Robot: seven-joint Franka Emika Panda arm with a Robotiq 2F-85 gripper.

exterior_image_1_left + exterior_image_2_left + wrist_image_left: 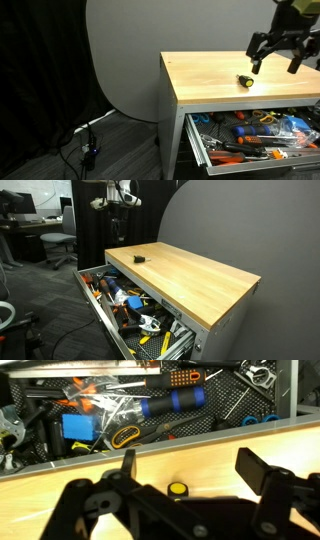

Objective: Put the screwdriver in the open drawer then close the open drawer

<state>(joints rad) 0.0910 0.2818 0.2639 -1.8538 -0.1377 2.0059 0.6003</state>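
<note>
The tools (pixel 248 147) are lying low between the sides of the drawer. The open drawer (pixel 250 166) will therefore slide straight in and close all the way when I push it.
The screwdriver (pixel 244 80) is a small black and yellow stub lying on the wooden cabinet top (pixel 215 82); it also shows in an exterior view (pixel 139 257). In the wrist view its yellow end (pixel 178 489) sits between and just below my fingers. My gripper (pixel 279 52) hangs open and empty above and slightly beyond the screwdriver; it shows in the other exterior view too (pixel 119 218) and in the wrist view (pixel 190 465). The open drawer (pixel 205 153), the top one of the grey cabinet, is pulled out and full of tools (pixel 100 315), (pixel 150 445).
The drawer holds several hand tools: an orange-handled one (pixel 250 130), a blue-and-black handled one (pixel 172 403), a blue box (pixel 78 427). Office chairs and desks (pixel 40 240) stand behind. Cables lie on the floor (pixel 88 150) by a grey backdrop.
</note>
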